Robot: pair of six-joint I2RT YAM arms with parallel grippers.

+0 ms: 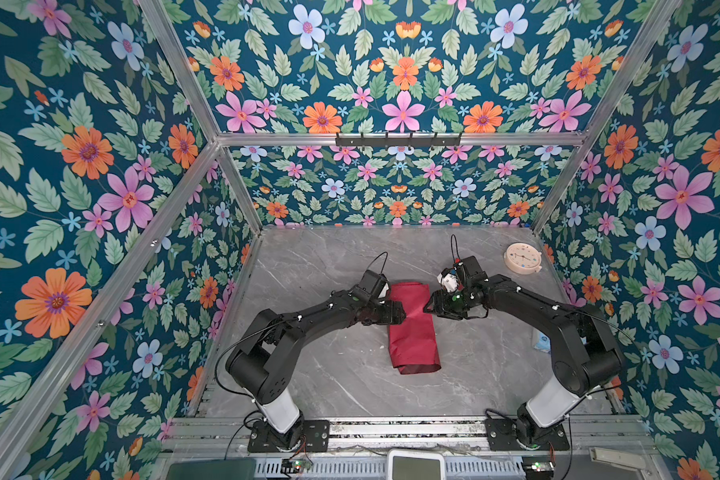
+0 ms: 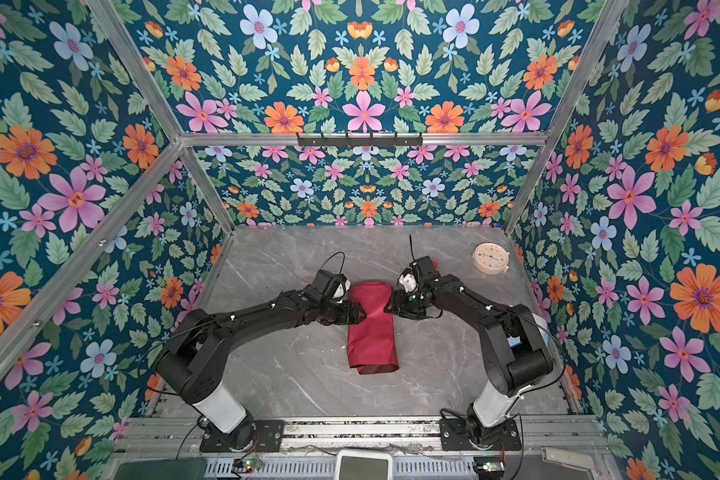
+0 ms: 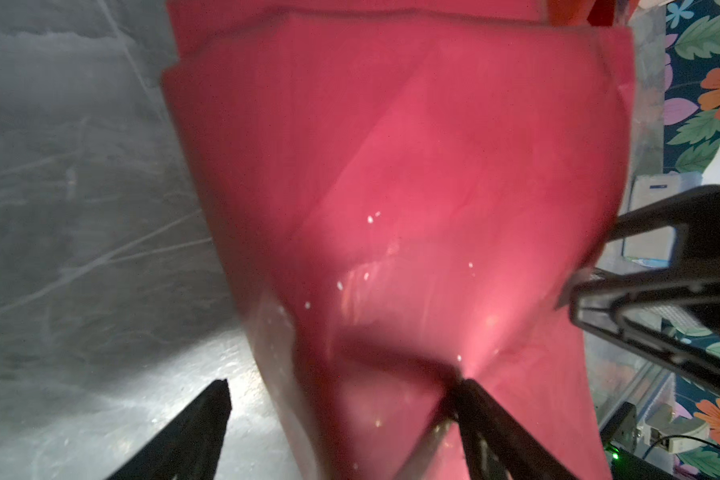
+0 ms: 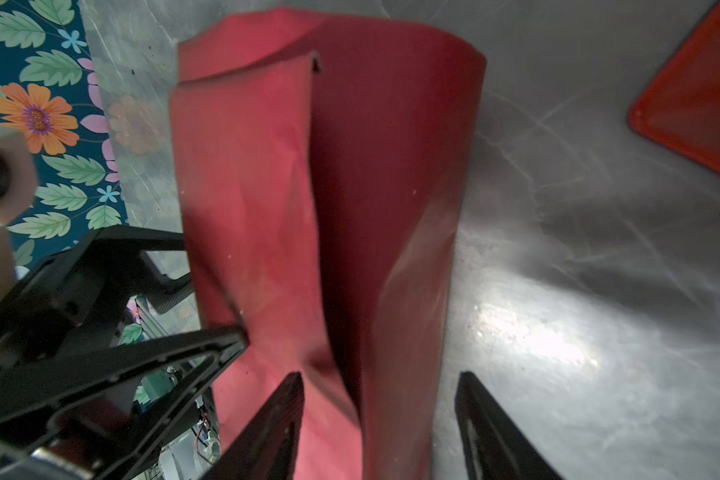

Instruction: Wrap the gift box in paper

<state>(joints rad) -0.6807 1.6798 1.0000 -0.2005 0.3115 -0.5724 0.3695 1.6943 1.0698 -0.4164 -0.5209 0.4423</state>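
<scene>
The paper's overlapping edge (image 4: 318,224) is untaped along the tube, so my left gripper should keep the tube shut while my right gripper goes to the tape dispenser (image 4: 700,104).
The paper (image 1: 412,336) lies folded into a long dull-maroon tube in the middle of the table, in both top views (image 2: 373,336). The gift box is hidden inside it. My left gripper (image 1: 402,316) stands open at the tube's left side. In the left wrist view one of its fingers (image 3: 200,428) is over bare table and the other presses a dent into the paper (image 3: 412,166). My right gripper (image 1: 429,306) stands open at the tube's right side. It straddles the paper's edge (image 4: 350,166), with one finger (image 4: 487,428) over the table, clear of the sheet.
A round cream clock (image 1: 522,257) lies at the back right of the grey marble table (image 1: 329,374). A red plastic tape dispenser (image 4: 699,95) sits just behind the right wrist. A blue-and-white packet (image 1: 542,343) lies by the right wall. Floral walls close in three sides.
</scene>
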